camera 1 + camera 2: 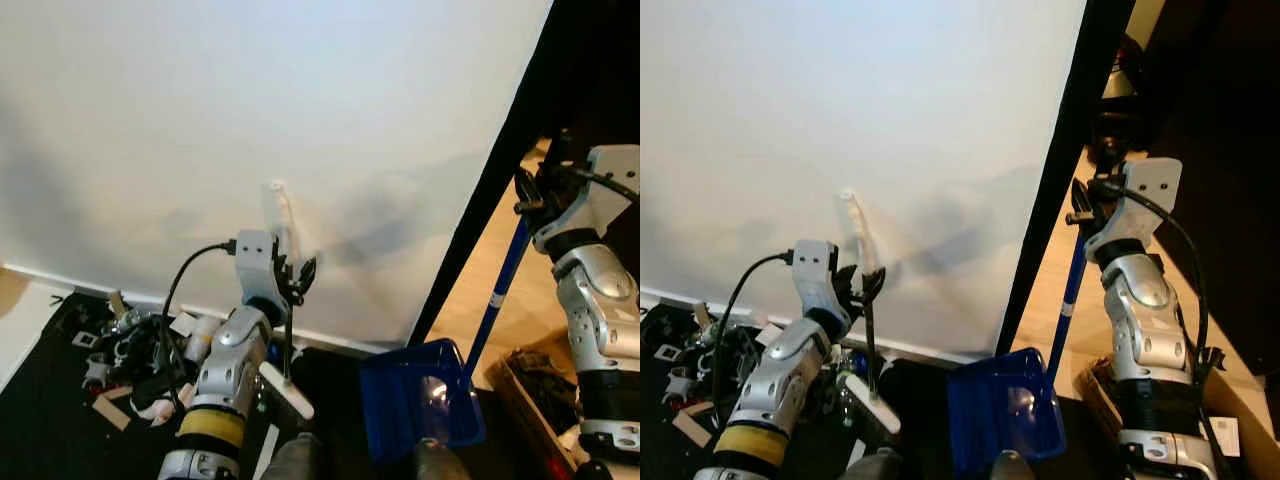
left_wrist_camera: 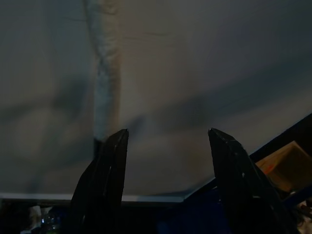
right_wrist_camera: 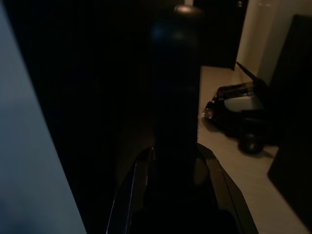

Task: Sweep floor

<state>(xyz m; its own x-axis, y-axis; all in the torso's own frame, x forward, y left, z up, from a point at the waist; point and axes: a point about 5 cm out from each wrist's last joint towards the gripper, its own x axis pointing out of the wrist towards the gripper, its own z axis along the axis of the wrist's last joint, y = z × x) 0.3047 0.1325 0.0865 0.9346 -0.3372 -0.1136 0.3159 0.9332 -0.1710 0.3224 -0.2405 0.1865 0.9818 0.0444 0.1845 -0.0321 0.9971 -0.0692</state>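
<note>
The broom (image 1: 289,340) will come free right away and tilt when I pull it, because the white broom handle's top end (image 1: 278,187) is leaning against plain wall.
A slim broom stands upright against the white wall, with a white upper handle (image 1: 283,212), a dark rod and a white head (image 1: 288,392) near the floor. My left gripper (image 1: 298,272) is at the rod. In the left wrist view its fingers (image 2: 105,180) stand apart with nothing between them, and the white handle (image 2: 105,73) runs just outside one fingertip. My right gripper (image 1: 528,195) is raised at the right and shut on the top of the blue dustpan's long handle (image 1: 503,280). The blue dustpan (image 1: 420,400) rests on the dark floor between my arms.
A pile of small litter and scraps (image 1: 130,350) lies on the dark floor at the lower left, by the skirting. A black door edge (image 1: 490,170) separates the wall from a wooden floor (image 1: 500,320). A box of dark stuff (image 1: 535,385) sits at the right.
</note>
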